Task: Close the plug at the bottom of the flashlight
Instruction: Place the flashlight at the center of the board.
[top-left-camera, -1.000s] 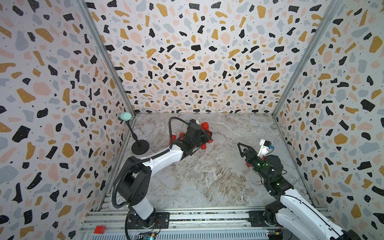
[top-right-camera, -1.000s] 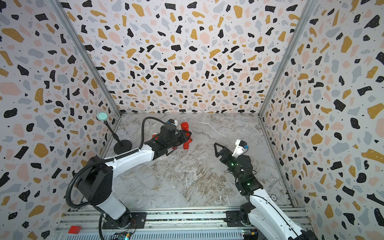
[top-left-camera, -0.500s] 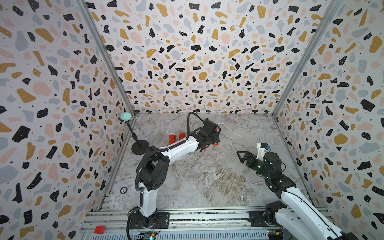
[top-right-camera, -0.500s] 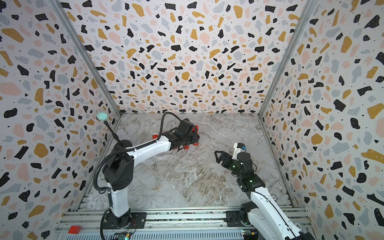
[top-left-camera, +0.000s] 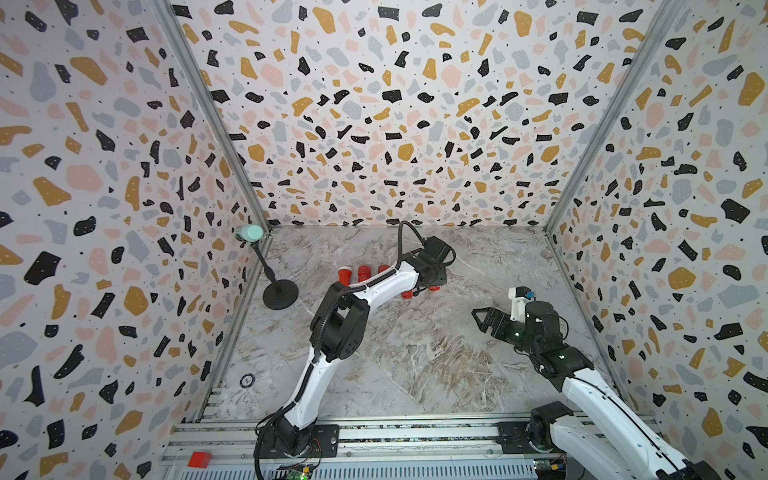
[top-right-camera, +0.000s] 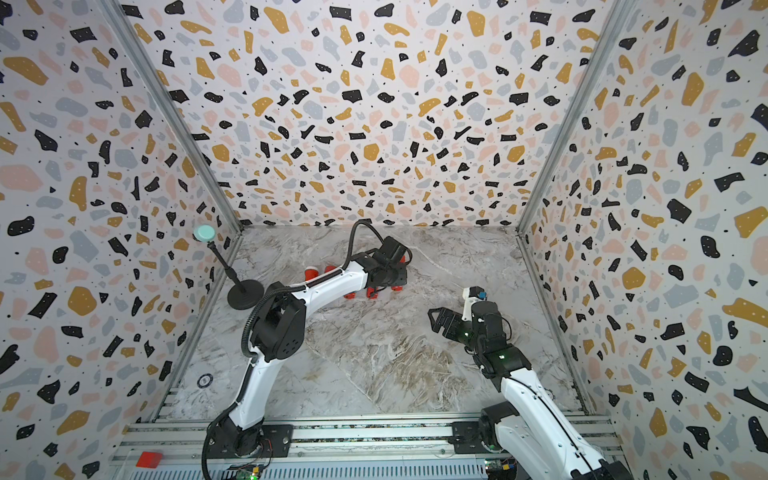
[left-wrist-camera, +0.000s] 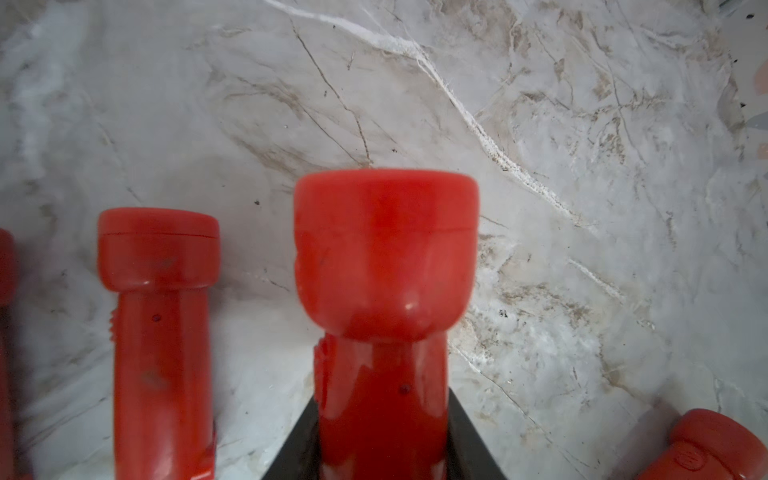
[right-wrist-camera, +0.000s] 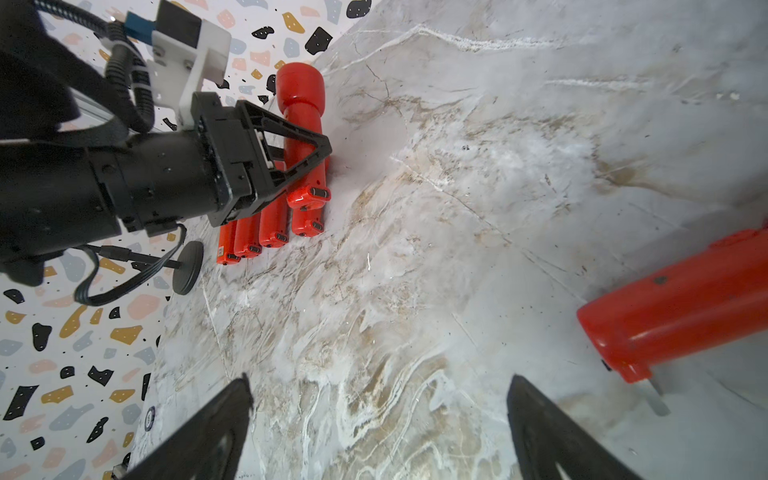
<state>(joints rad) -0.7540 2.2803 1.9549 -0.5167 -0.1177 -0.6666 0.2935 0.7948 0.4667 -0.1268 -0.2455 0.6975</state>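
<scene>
I keep lowering the held flashlight (left-wrist-camera: 385, 252) with my left gripper onto the open marble (right-wrist-camera: 342, 206) beside the row until it lies flat, since it points the same way as the row.
My left gripper (top-left-camera: 436, 280) (top-right-camera: 395, 276) reaches to the back middle of the marble table and is shut on a red flashlight (left-wrist-camera: 386, 249). The body sits between the black jaws of that gripper (left-wrist-camera: 384, 440), and the wide head points away from the wrist camera. In the right wrist view the held flashlight (right-wrist-camera: 301, 112) shows its bottom end (right-wrist-camera: 309, 196) with a small dark oval. Whether the plug there is open I cannot tell. My right gripper (top-left-camera: 482, 318) (right-wrist-camera: 379, 380) hovers open and empty at the right, pointing toward the left gripper.
Several more red flashlights (right-wrist-camera: 266, 232) (top-left-camera: 364, 272) lie side by side under the left arm. Another red flashlight (right-wrist-camera: 673, 307) lies close beside my right gripper, with a grey tab at its end. A black stand with a teal top (top-left-camera: 279, 293) is by the left wall.
The left arm has swung right and straightened at the elbow, carrying its gripper right along the flashlight row. The right gripper has dropped a little toward the front and stayed open.
</scene>
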